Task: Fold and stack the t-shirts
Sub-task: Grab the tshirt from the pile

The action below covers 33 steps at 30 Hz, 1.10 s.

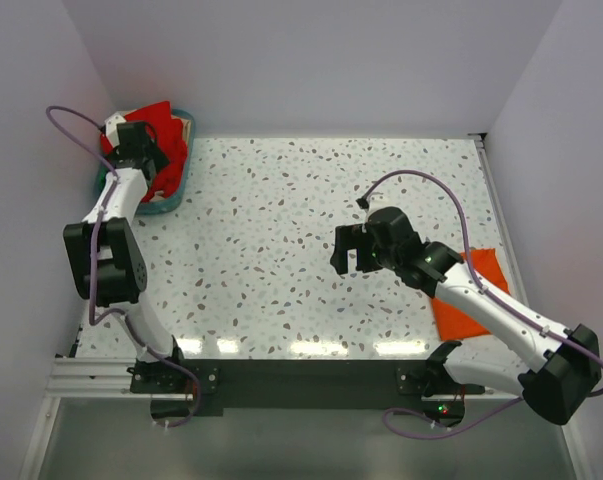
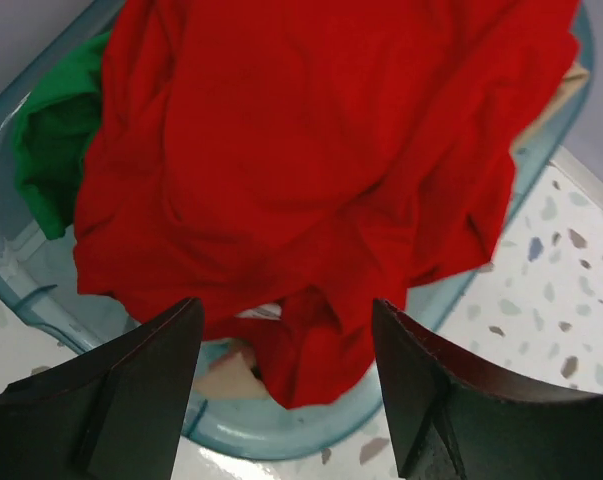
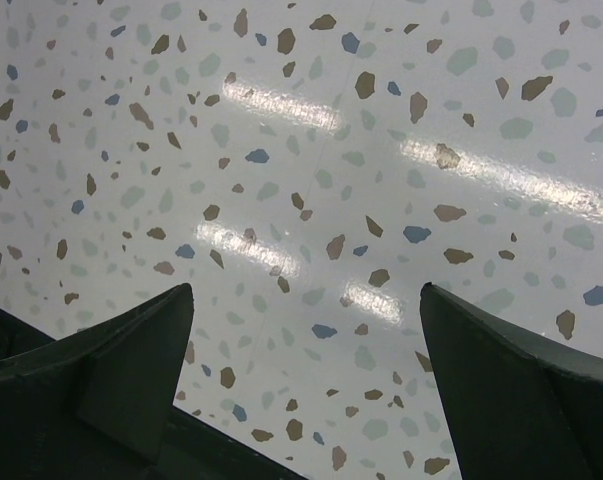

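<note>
My left gripper's open fingers are clear of the green t-shirt, and the red t-shirt lies on top. I should keep moving down until the fingers pinch red cloth.
A bright red t-shirt lies heaped in the teal plastic basket at the table's far left corner, over a green t-shirt and a tan one. My left gripper hovers just above the basket's near rim, jaws open, with a hanging fold of red cloth between the fingers but nothing pinched. In the top view it sits over the red shirt. An orange t-shirt lies folded at the right, partly under my right arm. My right gripper is open above bare table, at mid-right.
The speckled table is walled on the left, back and right. The basket stands close to the left wall. A dark rail runs along the near edge between the arm bases.
</note>
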Each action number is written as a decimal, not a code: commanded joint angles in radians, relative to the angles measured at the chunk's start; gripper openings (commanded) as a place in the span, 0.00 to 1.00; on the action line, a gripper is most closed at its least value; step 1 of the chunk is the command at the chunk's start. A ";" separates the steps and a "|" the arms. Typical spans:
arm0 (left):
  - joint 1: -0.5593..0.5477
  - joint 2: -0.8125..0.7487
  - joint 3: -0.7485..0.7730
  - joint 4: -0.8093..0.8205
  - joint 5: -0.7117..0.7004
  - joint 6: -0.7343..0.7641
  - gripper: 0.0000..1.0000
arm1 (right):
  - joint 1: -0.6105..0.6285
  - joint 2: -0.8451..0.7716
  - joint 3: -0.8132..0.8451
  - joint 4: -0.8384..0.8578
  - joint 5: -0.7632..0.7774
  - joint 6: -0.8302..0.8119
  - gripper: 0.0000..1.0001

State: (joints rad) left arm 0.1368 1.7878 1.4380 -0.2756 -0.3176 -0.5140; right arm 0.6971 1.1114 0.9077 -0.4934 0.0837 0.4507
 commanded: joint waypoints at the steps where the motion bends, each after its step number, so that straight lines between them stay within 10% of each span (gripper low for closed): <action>1: 0.038 0.083 0.091 0.016 -0.037 0.002 0.73 | -0.002 0.007 0.017 0.009 -0.021 -0.017 0.99; 16: 0.073 0.283 0.229 0.018 -0.110 0.025 0.68 | -0.001 0.028 -0.007 0.012 -0.055 -0.020 0.99; 29: 0.078 0.292 0.271 -0.020 -0.130 0.077 0.00 | -0.001 0.039 -0.007 0.015 -0.076 -0.020 0.99; 33: 0.076 0.210 0.282 -0.022 -0.109 0.091 0.00 | -0.002 0.042 0.003 0.016 -0.078 -0.020 0.99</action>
State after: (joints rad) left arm 0.2028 2.0884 1.6676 -0.3096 -0.4198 -0.4511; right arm 0.6971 1.1477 0.9062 -0.4938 0.0261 0.4446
